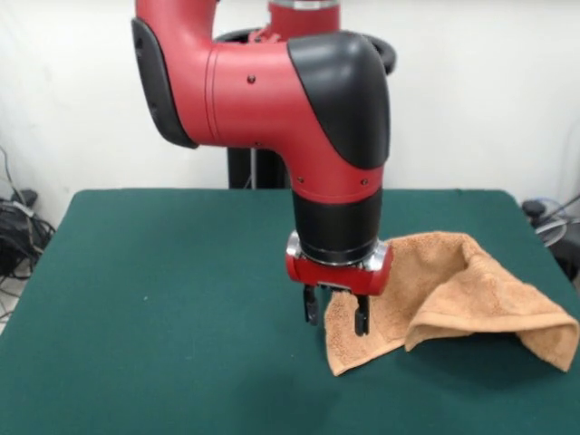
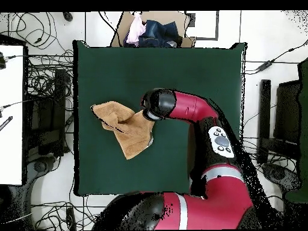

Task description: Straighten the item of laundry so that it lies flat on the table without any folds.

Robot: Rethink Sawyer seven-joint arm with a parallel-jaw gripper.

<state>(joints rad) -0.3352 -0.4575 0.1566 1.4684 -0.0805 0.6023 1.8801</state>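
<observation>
The towel's folded flap (image 1: 480,301) lies loosely on the towel, far away from the towel's corner. So the whole towel (image 1: 412,276) will slide along and stay folded when I pull.
The item of laundry (image 1: 453,290) is an orange-tan towel, lying crumpled on the green table (image 1: 163,299) at the right of the front view. One flap is folded over and its right end is humped up. My gripper (image 1: 336,311) hangs just above the towel's left corner, open. One fingertip (image 1: 311,308) is over bare table and the other is in front of the cloth. Seen from overhead, the towel (image 2: 123,126) lies left of the table's (image 2: 198,72) middle, and the arm's wrist (image 2: 155,104) covers its right edge and hides the fingers.
A cardboard box with clothes (image 2: 153,30) stands beyond the table's far edge in the overhead view. Cables and equipment (image 2: 42,120) crowd the floor on both sides. Green cloth stretches wide to the left of the towel in the front view.
</observation>
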